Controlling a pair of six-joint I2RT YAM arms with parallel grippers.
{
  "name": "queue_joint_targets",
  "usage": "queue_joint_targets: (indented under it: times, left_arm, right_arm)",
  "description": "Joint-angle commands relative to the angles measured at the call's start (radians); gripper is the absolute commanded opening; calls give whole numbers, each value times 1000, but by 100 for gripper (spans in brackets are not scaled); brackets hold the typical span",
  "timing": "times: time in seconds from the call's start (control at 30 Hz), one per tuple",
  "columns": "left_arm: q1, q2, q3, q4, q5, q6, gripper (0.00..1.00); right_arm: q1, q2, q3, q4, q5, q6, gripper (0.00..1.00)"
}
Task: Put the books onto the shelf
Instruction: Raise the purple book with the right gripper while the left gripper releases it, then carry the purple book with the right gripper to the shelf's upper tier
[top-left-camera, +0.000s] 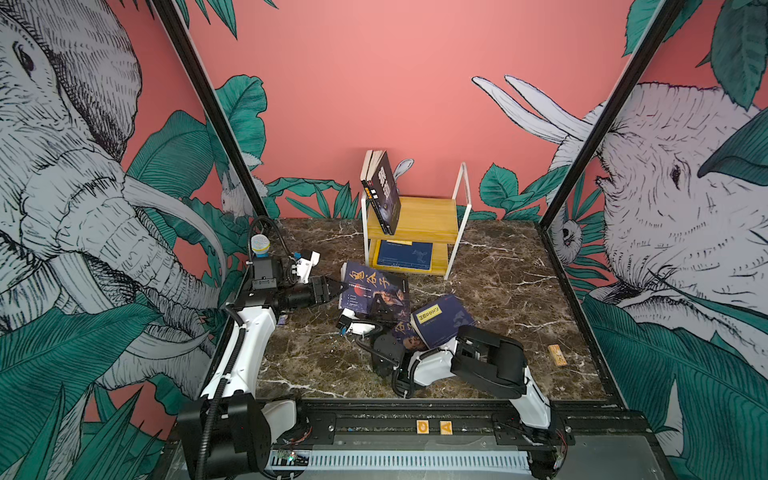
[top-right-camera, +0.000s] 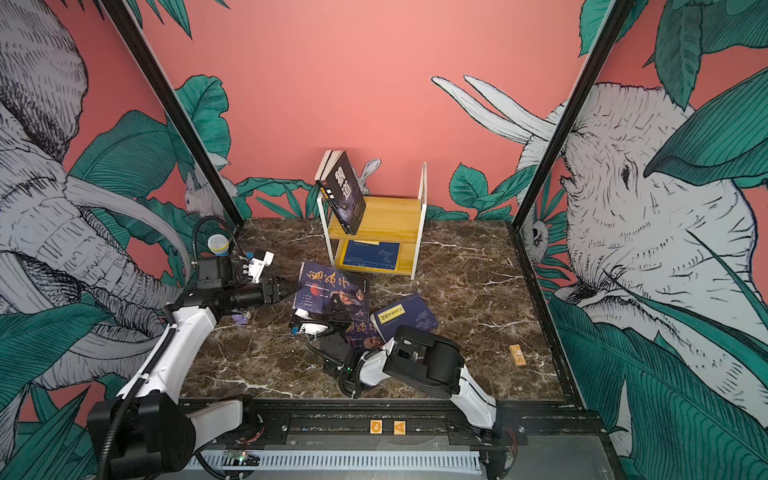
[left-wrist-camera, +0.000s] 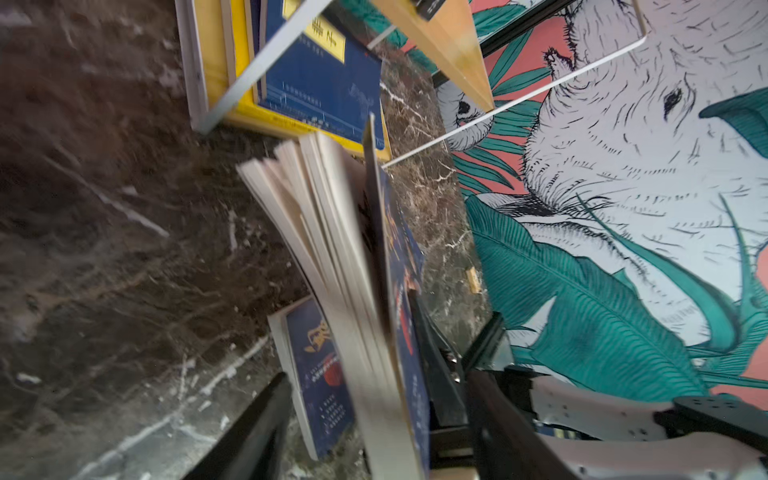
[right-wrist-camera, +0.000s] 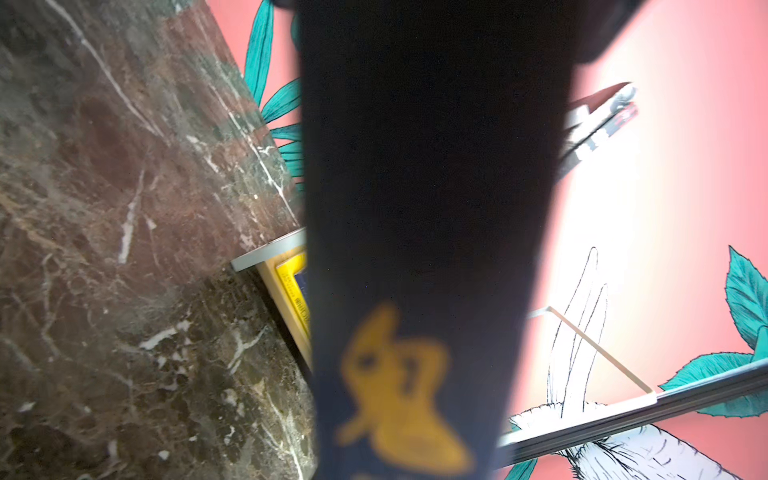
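I need to back my left gripper off before my right gripper stands the raised book by the wolf-eye book (top-left-camera: 385, 192), because the raised book's fanned pages (left-wrist-camera: 345, 280) are inside my left gripper's fingers.
The shelf (top-left-camera: 428, 218) stands at the back of the marble table. The black wolf-eye book (top-left-camera: 386, 193) leans on its top board against another, and a navy book (top-left-camera: 402, 254) lies on the lower board. In front, a navy book with big yellow characters (top-left-camera: 372, 289) is tilted up. My right gripper (top-left-camera: 384, 309) is shut on its near right part, and its cover (right-wrist-camera: 415, 249) blocks the middle of the right wrist view. My left gripper (top-left-camera: 340, 286) is open at that book's left edge, its fanned pages (left-wrist-camera: 332, 249) between the jaws. Another navy book with a yellow label (top-left-camera: 442, 320) rests on the flat book and the table, beside the right arm.
A further navy book (left-wrist-camera: 320, 374) lies flat under the raised one. A small wooden block (top-left-camera: 557, 355) sits near the table's right edge. A blue and yellow capped object (top-left-camera: 260, 245) stands by the left arm's wrist at the back left.
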Motion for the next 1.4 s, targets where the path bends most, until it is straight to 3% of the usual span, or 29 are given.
queue_joint_targets:
  times: [0.0, 0.2, 0.4, 0.53, 0.63, 0.73, 0.87, 1.03, 1.17, 1.37]
  left_arm:
    - [12, -17, 28, -8, -32, 38, 73]
    - [20, 3, 147, -128, -43, 126, 99]
    - [21, -9, 253, -205, -65, 185, 99]
    - [20, -41, 272, -156, -100, 159, 99]
    - [20, -93, 227, -80, -111, 149, 99]
    - [18, -170, 149, 28, -228, 130, 99]
    - [17, -231, 118, 48, -340, 161, 99]
    - [15, -295, 26, 130, -353, 152, 99]
    - [5, -382, -72, 258, -343, 128, 99]
    - [-23, -518, -216, 385, -420, 114, 99]
  right_arm:
    - [3, -100, -6, 99, 25, -1, 0]
    - [3, -194, -83, 76, 46, 40, 0]
    - [0, -292, -140, 28, 63, 87, 0]
    - [-6, -347, -137, -29, 76, 135, 0]
    - [-10, -404, -121, -107, 61, 184, 0]
    - [-31, -474, -77, -327, 37, 309, 0]
    - [-78, -598, 6, -669, -38, 563, 0]
    - [-174, -670, 153, -1011, -149, 851, 0]
    - [-220, -670, 254, -1072, -200, 903, 0]
    - [-289, -627, 406, -1092, -207, 939, 0]
